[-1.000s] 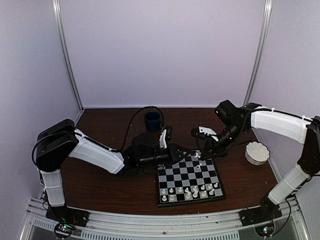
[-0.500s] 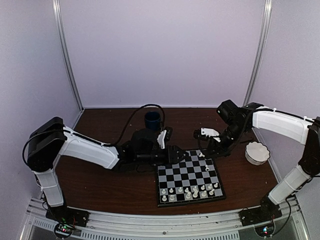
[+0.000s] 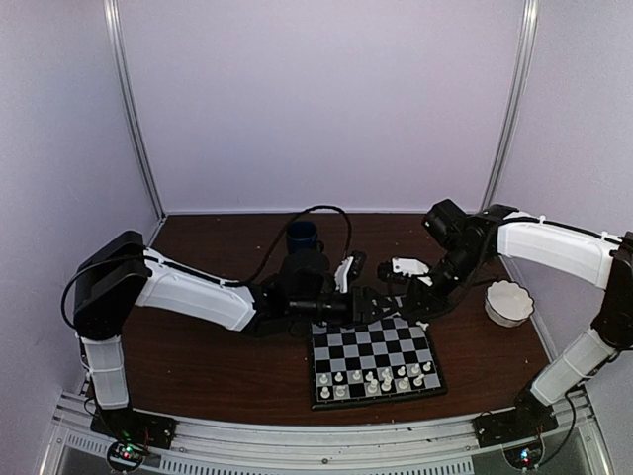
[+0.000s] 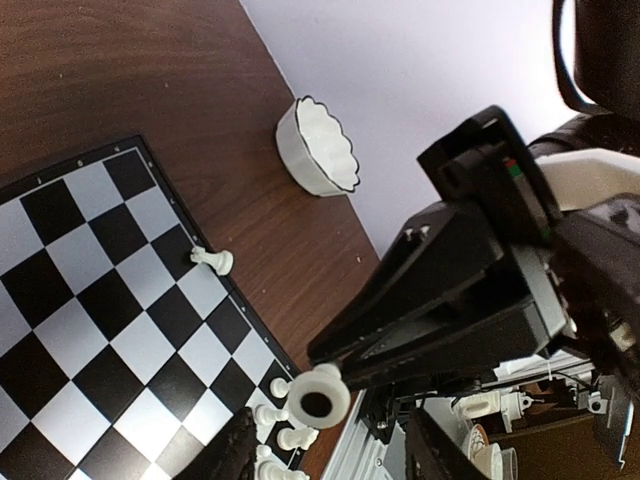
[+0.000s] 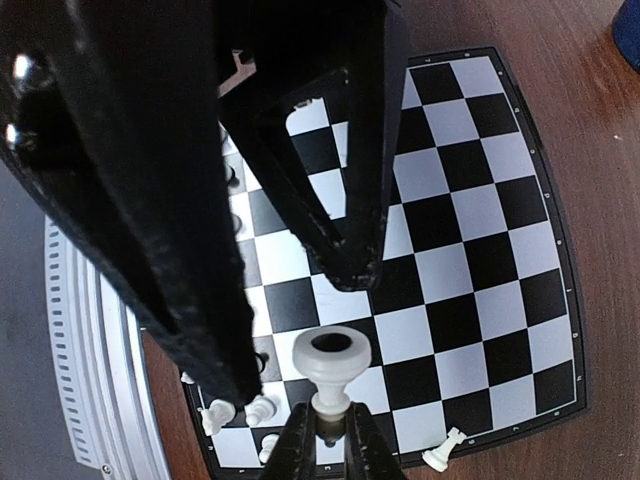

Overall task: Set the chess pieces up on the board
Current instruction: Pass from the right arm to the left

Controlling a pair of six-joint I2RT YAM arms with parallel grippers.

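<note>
Next, I pass the white piece (image 4: 320, 393), its round base (image 5: 332, 346) up in my right gripper, to my left gripper, for my right to regrasp from another angle.
The black-and-white board (image 3: 374, 361) lies at the table's near middle, with several white chess pieces (image 3: 381, 378) standing on its near rows. Over its far edge my right gripper (image 5: 332, 445) is shut on the head of one white piece (image 5: 335, 368), whose round base points away from that gripper. The same piece (image 4: 318, 393) shows base-on in the left wrist view, between my left gripper's (image 4: 335, 460) spread fingers (image 4: 235, 455), which do not touch it. The two grippers (image 3: 381, 302) (image 3: 415, 302) meet tip to tip. One piece (image 4: 212, 261) lies toppled on an edge square.
A white scalloped bowl (image 3: 508, 302) stands right of the board, just beyond the right arm. A dark blue mug (image 3: 302, 236) sits behind the left arm, with a cable looping over it. Brown table surrounds the board (image 5: 470, 200).
My left gripper has opened to take the white piece, which stays in the shut right gripper. The left arm has stretched a little further right.
</note>
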